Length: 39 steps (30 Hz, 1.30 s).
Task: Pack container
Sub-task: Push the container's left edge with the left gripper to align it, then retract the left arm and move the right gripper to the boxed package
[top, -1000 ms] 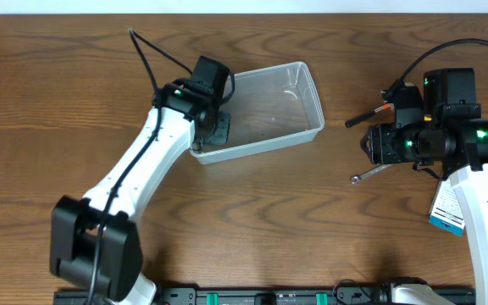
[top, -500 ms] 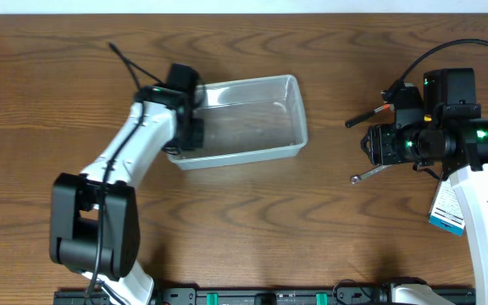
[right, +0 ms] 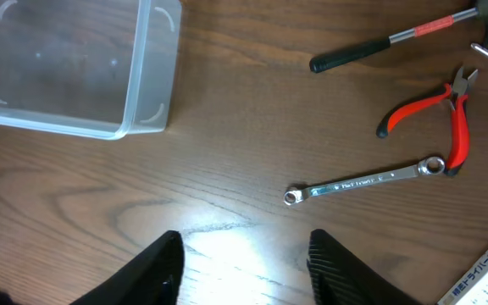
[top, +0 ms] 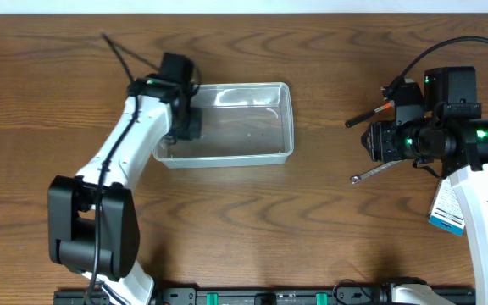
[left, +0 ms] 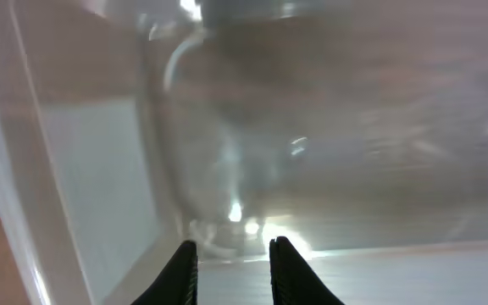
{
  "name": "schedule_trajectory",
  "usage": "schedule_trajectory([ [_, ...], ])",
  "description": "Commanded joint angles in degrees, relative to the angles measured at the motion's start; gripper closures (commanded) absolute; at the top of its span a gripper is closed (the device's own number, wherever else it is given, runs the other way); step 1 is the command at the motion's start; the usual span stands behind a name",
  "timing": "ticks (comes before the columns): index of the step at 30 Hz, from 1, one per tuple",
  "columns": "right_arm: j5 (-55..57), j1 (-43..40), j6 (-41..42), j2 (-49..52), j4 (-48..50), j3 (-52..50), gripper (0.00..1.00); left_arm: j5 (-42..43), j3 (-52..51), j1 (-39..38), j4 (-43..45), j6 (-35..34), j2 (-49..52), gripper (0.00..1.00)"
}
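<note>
The container [top: 231,129] sits far from the tools, and my left gripper is inside it. Next, my left gripper backs out and pushes the container's end [top: 161,153] toward the tools.
The container [top: 244,127] is a clear plastic bin, empty, lying at the table's upper middle. My left gripper [top: 185,125] is at its left end, part shut inside the container's wall. In the left wrist view the fingers [left: 234,263] are both inside the bin, beside the clear wall [left: 100,169]. My right gripper [top: 371,142] hovers open and empty at the right, away from the bin. In the right wrist view its fingers [right: 244,263] are over bare wood, with the container [right: 58,125] at the upper left.
A silver wrench [right: 363,182], red-handled pliers [right: 443,110] and a black-handled hammer [right: 379,49] lie on the table by the right arm. The wrench [top: 371,174] and hammer [top: 367,117] also show overhead. A white-and-blue box [top: 446,210] lies at the far right.
My left gripper has dragged the container left and a little down, turning it square to the table edge. The right arm has not moved.
</note>
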Motion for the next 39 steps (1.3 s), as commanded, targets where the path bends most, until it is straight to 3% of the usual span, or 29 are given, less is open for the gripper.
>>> schedule_trajectory([
  [1, -0.02, -0.26, -0.42, -0.35, 0.07, 1.05, 0.54, -6.38, 4.50, -1.07, -1.29, -1.73, -4.63, 0.80],
  [4, -0.02, -0.26, -0.46, -0.35, 0.09, 1.05, 0.57, -16.04, 4.61, 0.94, -2.01, -4.28, -8.39, 0.80],
  [7, -0.02, -0.26, -0.44, -0.35, 0.04, 1.05, 0.57, -17.64, 4.61, 5.64, -2.60, -5.49, -10.03, 0.80],
  [15, -0.04, -0.26, -0.48, -0.35, -0.72, 1.05, 0.56, -3.54, 4.59, 17.59, -2.32, -8.85, -3.72, 0.80],
  [20, -0.04, -0.26, -0.48, -0.35, -0.85, 1.05, 0.56, -0.04, 4.59, 17.75, -1.51, -9.25, 2.27, 0.80],
  [27, -0.04, -0.26, -0.48, -0.35, -0.98, 1.05, 0.55, 11.91, 4.59, 16.20, 1.31, -8.22, 6.29, 0.82],
  [39, -0.02, -0.26, -0.48, -0.35, -1.29, 1.05, 0.55, 11.96, 4.61, 9.84, 5.64, -5.86, 6.21, 0.81],
])
